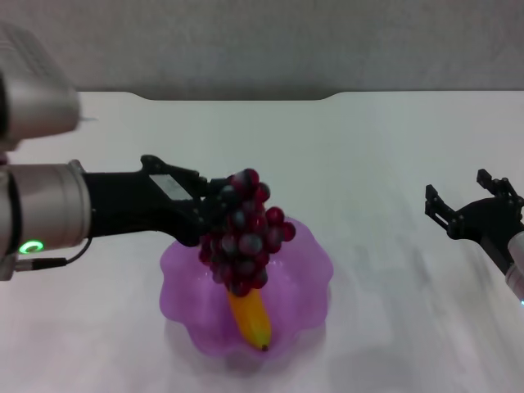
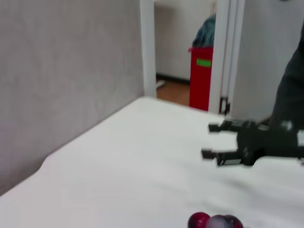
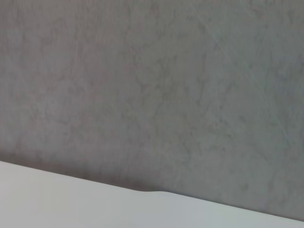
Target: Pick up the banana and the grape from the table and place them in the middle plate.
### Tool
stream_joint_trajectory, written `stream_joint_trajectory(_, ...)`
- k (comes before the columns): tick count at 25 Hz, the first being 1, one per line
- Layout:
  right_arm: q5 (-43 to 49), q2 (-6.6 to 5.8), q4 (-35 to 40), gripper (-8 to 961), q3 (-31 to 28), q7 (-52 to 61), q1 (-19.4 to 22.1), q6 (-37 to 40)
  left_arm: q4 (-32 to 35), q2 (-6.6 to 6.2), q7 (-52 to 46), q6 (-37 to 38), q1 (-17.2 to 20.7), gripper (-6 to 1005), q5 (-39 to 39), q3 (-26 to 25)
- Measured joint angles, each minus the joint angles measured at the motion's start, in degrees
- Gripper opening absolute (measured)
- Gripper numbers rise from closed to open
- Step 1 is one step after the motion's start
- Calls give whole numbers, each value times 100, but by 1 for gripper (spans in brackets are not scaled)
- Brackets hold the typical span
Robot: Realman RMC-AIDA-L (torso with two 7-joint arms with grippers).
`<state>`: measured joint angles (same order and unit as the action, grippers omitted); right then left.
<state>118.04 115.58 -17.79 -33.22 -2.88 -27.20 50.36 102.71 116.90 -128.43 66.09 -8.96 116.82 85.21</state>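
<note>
The dark red grape bunch point(image 1: 244, 243) hangs inside the purple plate's rim. My left gripper should keep going down until the grapes rest on the banana point(image 1: 250, 320), and then let go.
The purple scalloped plate point(image 1: 307, 278) sits in the middle of the white table point(image 1: 368, 164). The yellow banana point(image 1: 252, 318) lies in it, its dark tip toward the near rim. My left gripper point(image 1: 219, 205) is shut on the top of the dark red grape bunch point(image 1: 244, 233), which hangs over the plate above the banana. A few grapes point(image 2: 213, 221) show at the edge of the left wrist view. My right gripper point(image 1: 463, 201) is open and empty at the far right, above the table; it also shows in the left wrist view point(image 2: 213, 140).
A grey wall runs behind the table's far edge with its rounded notch point(image 1: 237, 97). In the left wrist view a doorway with a red bin point(image 2: 201, 76) lies beyond the table. The right wrist view shows only wall and the table edge point(image 3: 142, 194).
</note>
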Motion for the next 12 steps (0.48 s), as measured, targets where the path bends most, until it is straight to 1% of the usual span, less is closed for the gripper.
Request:
stream_joint_trajectory(6,0,0,-13,887,0,2,-8,0,-189,0,-540,-212,-291,134,1084,437)
stream_joint_trajectory(9,0,-3,-14,886,0,4,-8,-2,-317,0,-690,-319,-381,134,1377,615)
stream_joint_trajectory(12,0,-7,-14,886,0,5,-7,-9,-436,5,-737,-436,-412,133,1471,711)
